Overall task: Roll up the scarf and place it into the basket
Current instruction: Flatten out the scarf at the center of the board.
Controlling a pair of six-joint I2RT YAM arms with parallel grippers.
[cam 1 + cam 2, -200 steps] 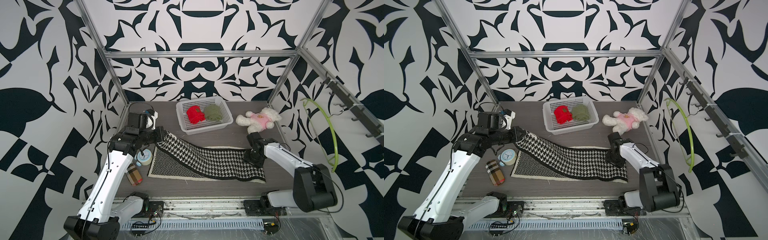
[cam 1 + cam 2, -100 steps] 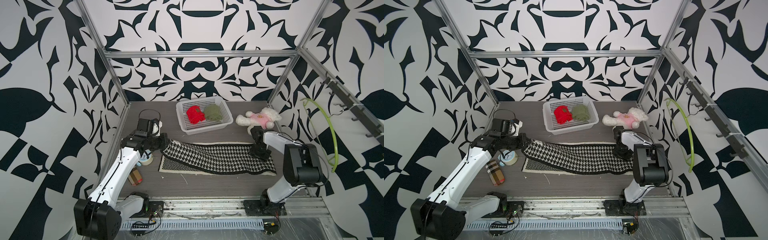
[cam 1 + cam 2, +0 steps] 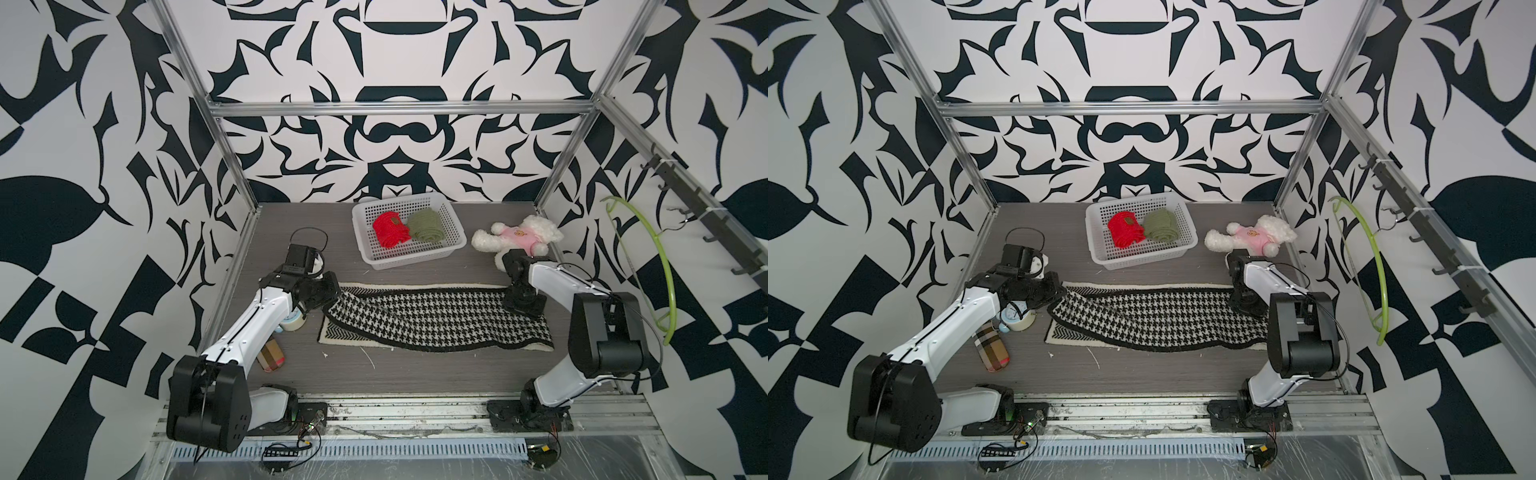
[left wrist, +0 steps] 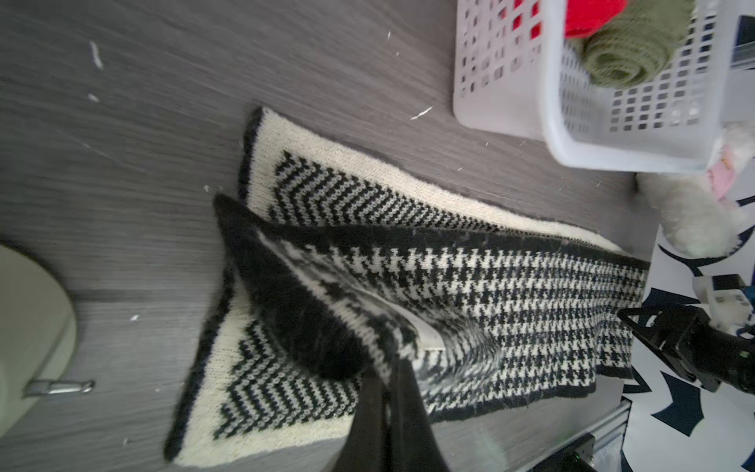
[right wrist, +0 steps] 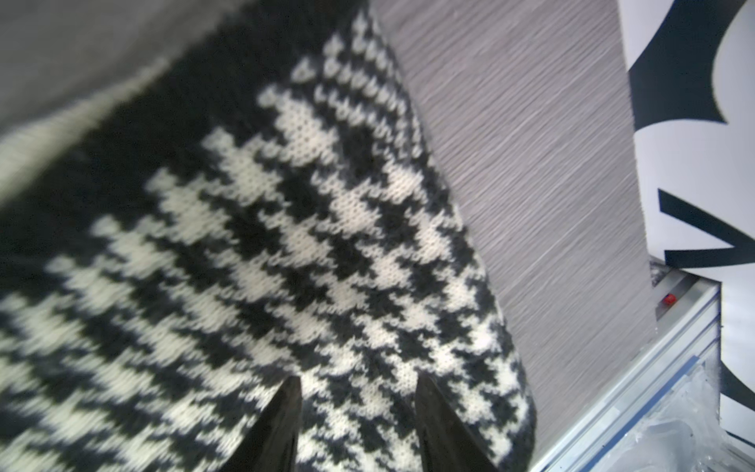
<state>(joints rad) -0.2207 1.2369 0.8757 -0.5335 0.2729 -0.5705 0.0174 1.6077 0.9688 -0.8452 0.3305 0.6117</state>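
The scarf's top layer slants (image 3: 342, 316), so the chevron bottom side's near corner is uncovered, and my left gripper should spread the top layer over that corner (image 3: 328, 336) before rolling.
The black-and-white houndstooth scarf (image 3: 436, 320) (image 3: 1154, 320) lies lengthwise across the table, folded over itself, its chevron underside showing at the left end (image 4: 310, 192). My left gripper (image 3: 332, 293) (image 3: 1059, 291) (image 4: 386, 380) is shut on the top layer's left corner and holds it slightly raised. My right gripper (image 3: 521, 307) (image 3: 1246, 305) (image 5: 358, 388) stands open, tips down on the scarf's right end near the fold. The white basket (image 3: 415, 259) (image 3: 1142, 259) (image 4: 551, 102) sits behind the scarf, holding a red roll (image 3: 390, 230) and a green roll (image 3: 424, 224).
A plush bear (image 3: 519, 239) lies right of the basket, just behind my right arm. A small clock (image 3: 1013, 313) and a plaid cylinder (image 3: 271, 357) sit under my left arm. A green hanger (image 3: 665, 266) hangs on the right wall.
The right gripper moved toward the back of the table. The whole scarf went with it and now lies folded a little nearer the basket. The left gripper has come down lower.
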